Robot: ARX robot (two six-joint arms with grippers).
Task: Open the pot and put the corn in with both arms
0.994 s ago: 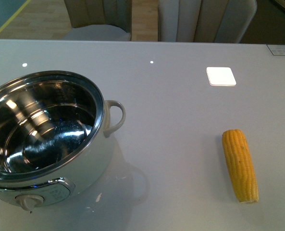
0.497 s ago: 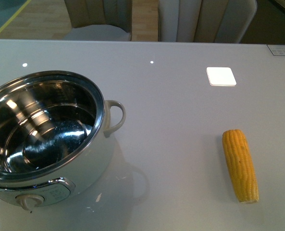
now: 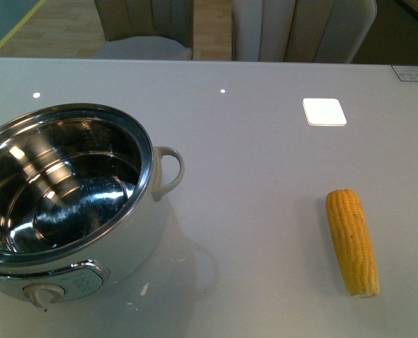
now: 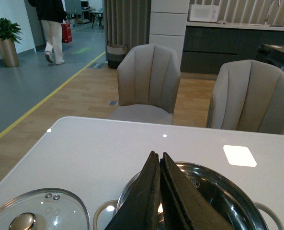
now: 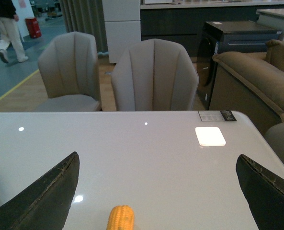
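The white pot's opening [image 3: 64,181] measures more across than the yellow corn [image 3: 352,243] does from end to end. The corn will rest lower than the pot's rim when I lower it into the pot.
The white pot [image 3: 68,204] stands open at the table's left, its steel inside empty. It also shows in the left wrist view [image 4: 213,191]. Its glass lid [image 4: 36,213] with a knob lies on the table beside the pot, seen only in the left wrist view. The yellow corn [image 3: 352,241] lies on the table at the right, cut end toward me. My left gripper [image 4: 157,165] is shut and empty above the pot. My right gripper [image 5: 156,191] is open wide, with the corn's end [image 5: 121,218] between its fingers at the frame's bottom edge. Neither arm shows in the front view.
A white square [image 3: 324,111] of reflected light shows on the table beyond the corn. Two beige chairs [image 3: 304,32] stand behind the table's far edge. A card [image 3: 409,72] lies at the far right corner.
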